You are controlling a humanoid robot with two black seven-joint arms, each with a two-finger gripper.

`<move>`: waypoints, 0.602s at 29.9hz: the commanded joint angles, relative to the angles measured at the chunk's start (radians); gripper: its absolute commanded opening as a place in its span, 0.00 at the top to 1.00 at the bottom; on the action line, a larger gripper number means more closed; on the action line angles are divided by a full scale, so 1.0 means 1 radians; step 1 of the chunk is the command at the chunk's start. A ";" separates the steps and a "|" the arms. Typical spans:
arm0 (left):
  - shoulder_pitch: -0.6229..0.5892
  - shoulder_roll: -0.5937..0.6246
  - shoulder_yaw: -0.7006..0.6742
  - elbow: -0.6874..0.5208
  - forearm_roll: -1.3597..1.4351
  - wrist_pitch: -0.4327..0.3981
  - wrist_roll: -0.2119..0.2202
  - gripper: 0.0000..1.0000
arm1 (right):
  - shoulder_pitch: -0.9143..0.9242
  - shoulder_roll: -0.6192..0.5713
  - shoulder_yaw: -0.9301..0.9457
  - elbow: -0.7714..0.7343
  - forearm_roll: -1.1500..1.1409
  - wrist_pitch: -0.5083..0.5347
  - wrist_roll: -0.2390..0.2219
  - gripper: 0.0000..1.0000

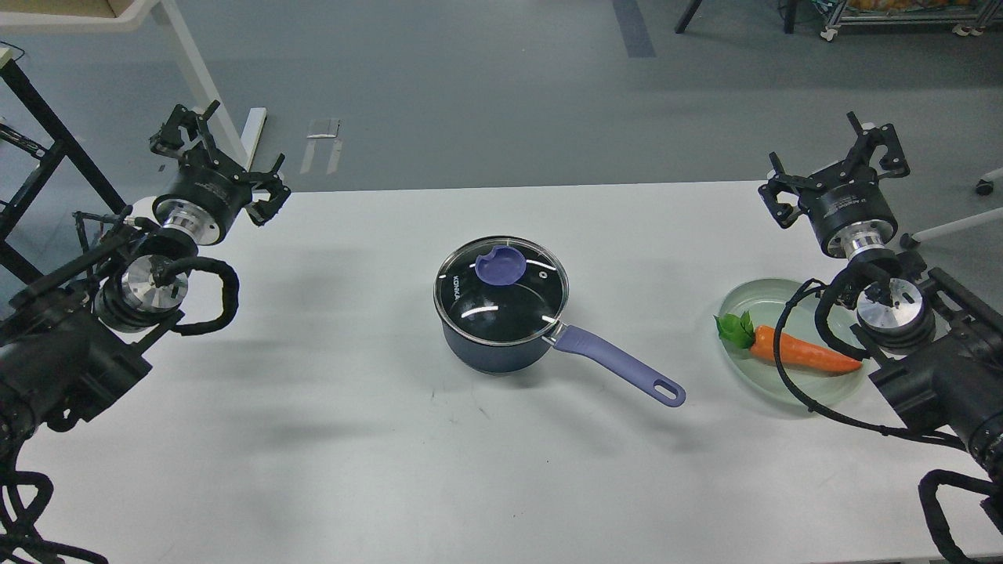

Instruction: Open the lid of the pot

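Note:
The clear glass of the lid (517, 309) shows only plain dark, so I should expect an empty pot (496, 353) when I lift off the lid.
The pot (490, 350), a small dark navy saucepan, stands in the middle of the white table, its lavender handle (619, 365) pointing to the front right. The lid (501, 301), clear glass with a steel rim, lies flat on the pot and closes it; its purple knob (500, 267) sits toward the far side. My left gripper (222, 163) hovers at the table's far left corner, open and empty, well away from the pot. My right gripper (831, 171) is raised at the far right, also open and empty.
A pale green plate (748, 301) at the right holds an orange carrot (803, 353) with green leaves, partly under my right arm and its cable. The table's far edge runs just behind both grippers. A white frame leg stands on the floor at the back left.

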 commanded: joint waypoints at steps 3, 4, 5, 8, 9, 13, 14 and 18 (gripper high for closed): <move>0.000 0.020 0.000 -0.001 0.000 0.008 -0.002 0.00 | 0.002 0.001 -0.001 0.002 0.001 -0.002 -0.005 0.00; 0.000 0.020 0.002 -0.001 0.000 0.011 -0.001 0.00 | 0.002 0.001 -0.003 0.005 0.000 -0.002 -0.005 0.00; -0.002 0.022 0.003 -0.001 0.000 0.014 -0.001 0.00 | 0.002 0.001 -0.003 0.008 0.000 -0.006 -0.007 0.00; -0.006 0.032 0.000 0.002 0.000 0.016 -0.002 0.00 | 0.005 -0.001 -0.041 0.013 0.000 -0.008 -0.008 0.00; -0.006 0.034 0.000 0.002 0.000 0.016 -0.002 0.00 | 0.010 -0.001 -0.067 0.014 0.000 -0.008 -0.008 0.00; -0.005 0.032 0.003 0.002 0.000 -0.003 0.002 0.00 | 0.030 -0.022 -0.162 0.068 -0.003 -0.017 -0.007 0.00; -0.006 0.032 0.006 0.002 0.002 -0.004 0.005 0.00 | 0.031 -0.036 -0.185 0.091 -0.011 -0.023 -0.007 0.00; -0.009 0.029 0.008 0.016 0.029 0.013 0.007 0.00 | 0.105 -0.131 -0.329 0.194 -0.138 -0.110 -0.007 0.00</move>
